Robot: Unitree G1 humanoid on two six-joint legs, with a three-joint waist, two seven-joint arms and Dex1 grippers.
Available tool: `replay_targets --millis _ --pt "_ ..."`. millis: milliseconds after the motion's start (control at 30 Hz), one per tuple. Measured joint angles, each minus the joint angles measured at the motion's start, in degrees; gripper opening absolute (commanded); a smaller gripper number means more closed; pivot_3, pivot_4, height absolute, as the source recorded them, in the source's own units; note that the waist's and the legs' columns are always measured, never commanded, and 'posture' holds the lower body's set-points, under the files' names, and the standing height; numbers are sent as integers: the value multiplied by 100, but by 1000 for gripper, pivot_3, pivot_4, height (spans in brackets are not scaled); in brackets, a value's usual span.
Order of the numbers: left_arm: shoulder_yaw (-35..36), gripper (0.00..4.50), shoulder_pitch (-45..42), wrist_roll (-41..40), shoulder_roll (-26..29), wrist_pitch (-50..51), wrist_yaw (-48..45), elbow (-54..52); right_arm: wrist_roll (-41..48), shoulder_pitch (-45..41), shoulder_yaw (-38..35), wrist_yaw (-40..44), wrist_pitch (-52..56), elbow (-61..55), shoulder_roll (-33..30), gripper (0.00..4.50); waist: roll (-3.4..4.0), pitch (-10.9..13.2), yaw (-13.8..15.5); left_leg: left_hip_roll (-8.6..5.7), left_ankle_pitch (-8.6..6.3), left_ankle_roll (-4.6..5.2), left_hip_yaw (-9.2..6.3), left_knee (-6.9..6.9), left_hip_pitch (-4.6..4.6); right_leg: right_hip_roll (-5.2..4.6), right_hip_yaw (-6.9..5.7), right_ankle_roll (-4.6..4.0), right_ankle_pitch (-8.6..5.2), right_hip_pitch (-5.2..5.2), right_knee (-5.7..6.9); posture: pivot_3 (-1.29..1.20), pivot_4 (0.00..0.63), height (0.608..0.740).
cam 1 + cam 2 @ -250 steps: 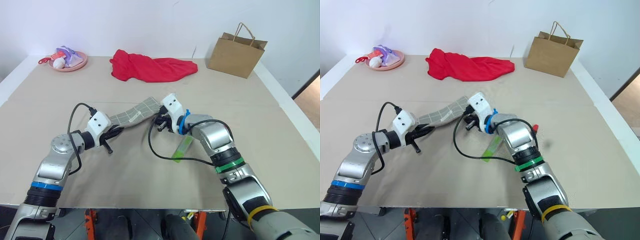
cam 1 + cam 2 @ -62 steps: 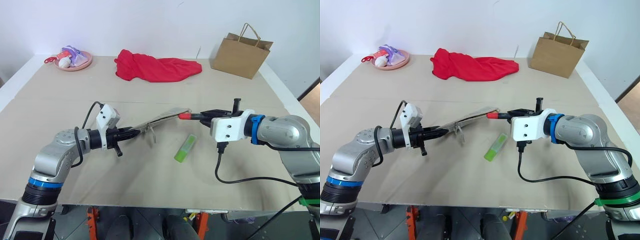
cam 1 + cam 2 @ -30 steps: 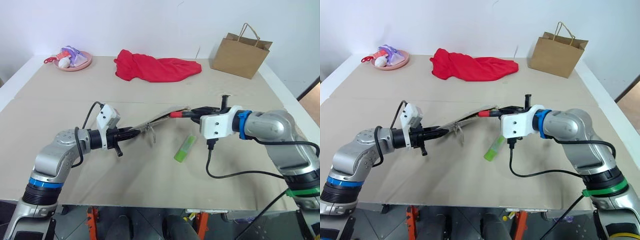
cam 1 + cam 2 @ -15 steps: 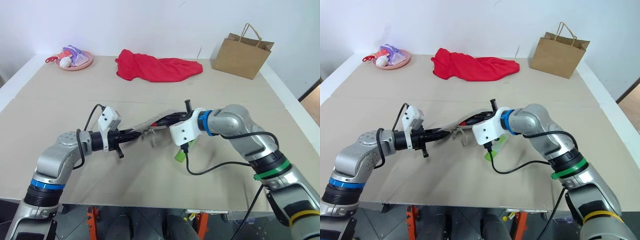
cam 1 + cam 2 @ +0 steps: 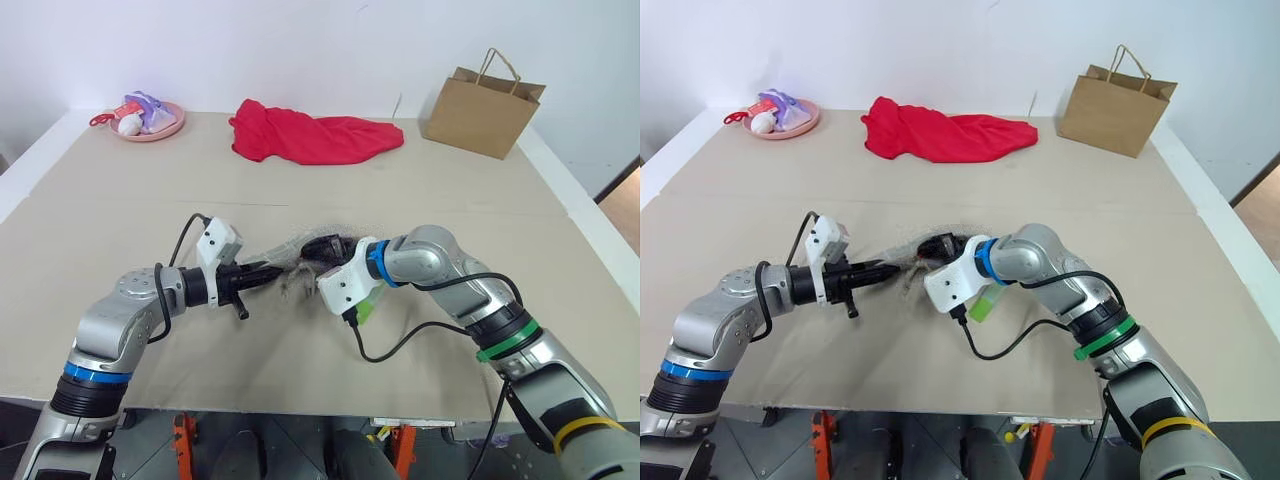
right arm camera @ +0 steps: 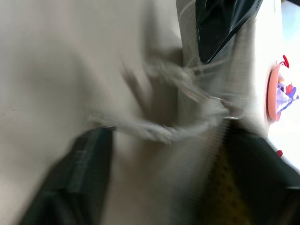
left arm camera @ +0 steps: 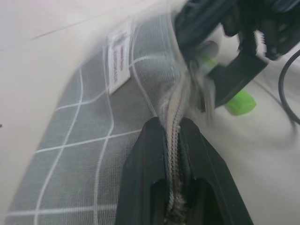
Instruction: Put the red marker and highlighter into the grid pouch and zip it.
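Note:
The highlighter (image 5: 369,304) will slide in lengthwise when I push it at the grid pouch's open end, because the dotted lining (image 6: 228,192) shows there.
The grid pouch (image 7: 93,126) hangs just above the table's middle, grey-green with a white label (image 7: 119,58). My left gripper (image 5: 272,268) is shut on its zipper edge, which is pinched between the fingertips (image 7: 154,140). My right gripper (image 5: 318,248) sits at the pouch's other end, its fingers (image 6: 79,173) spread wide open with blurred pouch fabric (image 6: 197,103) between them. The light-green highlighter (image 5: 365,305) lies on the table, partly hidden under my right wrist. The red marker is hidden.
A red cloth (image 5: 315,138) lies at the back centre. A brown paper bag (image 5: 482,100) stands at the back right, and a pink dish of small toys (image 5: 145,120) at the back left. A black cable (image 5: 400,340) loops under my right arm.
My right gripper moved left and down to the pouch's open end and opened. The red marker it held no longer shows. The pouch is blurred from shaking; my left gripper moved too.

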Motion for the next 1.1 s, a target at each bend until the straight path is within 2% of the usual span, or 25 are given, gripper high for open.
replay_targets --millis 167,267,400,467,533,600,633,733,800,867,967,1100 --pt "-2 0 -1 -4 -21 0 -3 -10 134 -1 -65 17 -37 86 -58 4457 0 0 1 -1 1 -2 -15 0 0 -1 -6 -1 0 2 0 0 150 740" --pt "-1 0 -1 -24 -22 6 9 -81 728 -20 -499 253 371 -2 -198 4457 0 0 3 -2 1 -2 -18 0 -1 -4 -8 -1 0 3 -1 0 150 740" --pt "3 0 -2 -100 -25 35 23 -125 2053 -123 -1393 778 1532 -902 -470 4457 0 0 3 0 1 -1 -30 -2 -3 -9 -21 -1 1 6 -1 0 150 740" --pt "3 0 -4 -109 -25 55 27 -135 2480 -121 -1609 912 2023 -1319 -557 4457 1 0 1 2 1 -1 -37 -3 -3 -8 -26 -4 2 6 -1 0 150 740" --pt "-8 0 -30 -123 -49 65 46 -160 3517 106 -1986 1088 3305 -2040 -798 4457 1 0 17 4 1 -1 -50 -3 -7 -8 -37 -8 1 8 -2 0 150 740" --pt "11 0 -41 -131 -44 70 76 -173 4589 444 -2608 1210 4630 -2705 -1306 4457 1 0 72 -3 1 -1 -63 -3 -8 -24 -54 -12 -3 17 -7 0 150 740" --pt "13 0 -46 -131 -39 73 86 -171 4820 656 -2866 1236 4968 -2886 -1557 4457 0 0 87 -6 1 -1 -63 -2 -7 -26 -56 -11 -3 22 -12 0 150 740" --pt "38 0 -33 -167 -22 78 134 -170 4996 1706 -3238 1252 5339 -3248 -2075 4457 -4 -2 120 -13 0 0 -60 1 -2 -22 -58 -1 -10 37 -16 0 150 740" --pt "48 0 -34 -181 -21 79 142 -168 4819 2410 -3144 1101 5232 -3297 -2088 4457 -2 -2 99 -15 3 4 -54 1 2 -18 -43 3 -12 33 -13 0 150 740" --pt "45 0 -34 -191 -21 79 140 -166 4492 2643 -2970 1022 4917 -3243 -2128 4457 1 0 60 -16 8 11 -47 1 3 -12 -35 11 -14 29 -12 0 150 740" --pt "42 0 -37 -205 -13 76 124 -149 3735 2723 -2478 964 4009 -2685 -2188 4457 0 0 13 -15 15 17 -45 4 9 -4 -36 38 -23 33 -13 0 150 740" --pt "21 0 -64 -210 -7 61 92 -123 3096 2239 -1937 895 3068 -1512 -1858 4457 1 1 -21 -11 31 16 -38 0 14 7 -31 33 -13 32 -11 0 150 740"
